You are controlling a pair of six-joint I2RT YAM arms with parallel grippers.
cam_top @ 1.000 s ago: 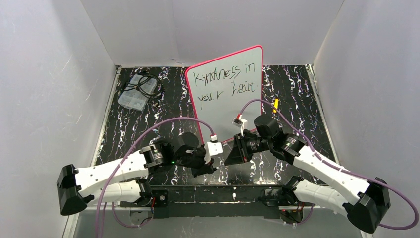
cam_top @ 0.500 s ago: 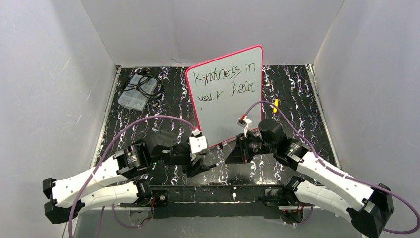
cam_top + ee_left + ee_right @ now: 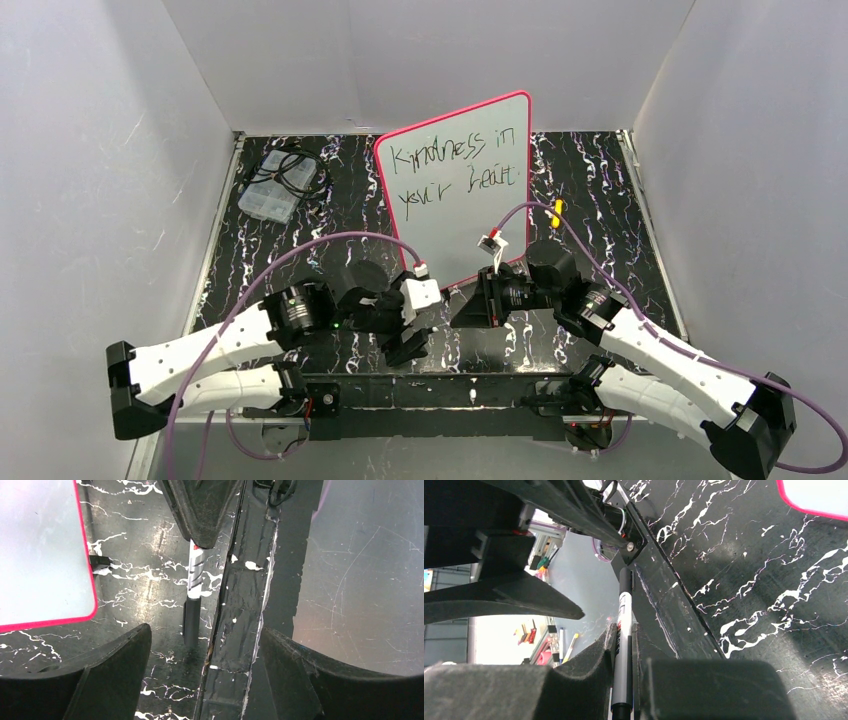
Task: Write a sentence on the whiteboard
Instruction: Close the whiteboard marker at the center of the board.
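I should move my open left gripper deeper because the marker's black cap [image 3: 191, 620] sits too shallow in it. Then I should close it on the cap [image 3: 191, 631] and take over the marker with that gripper.
The whiteboard [image 3: 452, 235] stands upright at mid-table, pink-framed, with the sentence [image 3: 455, 170] across it in two dark handwritten lines. My right gripper [image 3: 470, 305] is shut on a grey-and-black marker [image 3: 624, 600], which is held well above the table near its front edge. The marker's black capped end [image 3: 191, 622] points at my left gripper [image 3: 205, 632]. That gripper stands open, with its fingers either side of the cap and not touching it. In the top view my left gripper [image 3: 415, 340] faces the right one at close range. A corner of the whiteboard [image 3: 45, 555] shows in the left wrist view.
A clear plastic box with dark cables [image 3: 272, 188] sits at the back left. A small yellow piece [image 3: 557, 210] lies right of the board. The board's black foot [image 3: 100, 562] rests on the marbled black tabletop. Grey walls close in three sides.
My left gripper's jaws have gone from shut to open. The left arm swung back, then came forward again. The right gripper barely moved and still holds the marker.
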